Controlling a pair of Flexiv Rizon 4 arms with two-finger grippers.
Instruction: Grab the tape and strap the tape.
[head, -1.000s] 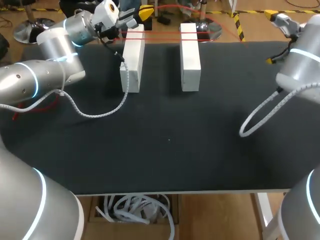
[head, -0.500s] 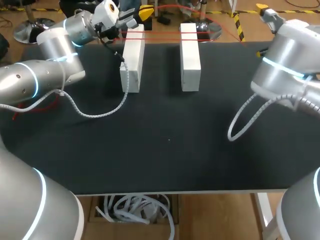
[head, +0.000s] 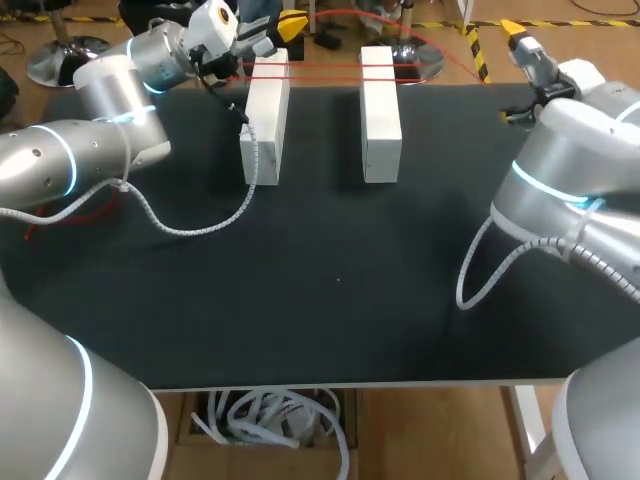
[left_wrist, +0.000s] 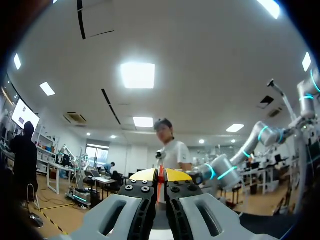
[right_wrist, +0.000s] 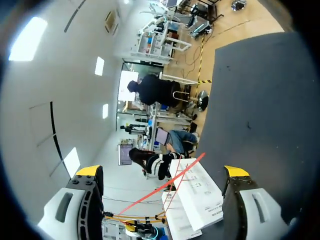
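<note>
The tape's loose part beyond the table's far edge curves in a smooth bow, so the red tape will bend into a loose loop when the robot carries its end.
Two strands of thin red tape (head: 322, 66) run across the far ends of the left white block (head: 264, 118) and the right white block (head: 380, 112), and the tape loops on past the table's far edge. My left gripper (head: 288, 24) hovers just behind the left block, shut on the red tape (left_wrist: 160, 186) pinched between its yellow tips (left_wrist: 160, 175). My right gripper (head: 514, 72) hangs over the far right of the table, open and empty. In the right wrist view both blocks (right_wrist: 198, 193) and the tape (right_wrist: 176, 181) lie ahead of the open right gripper (right_wrist: 162, 171).
The black table mat (head: 330, 290) spreads in front of the blocks. My left arm's grey cable (head: 196, 226) droops onto it beside the left block. My right arm's cable (head: 478, 262) hangs in a loop over the mat's right part.
My right arm has swung in from the right edge toward the table's far right, its gripper still wide open. The left arm and the tape have not moved.
</note>
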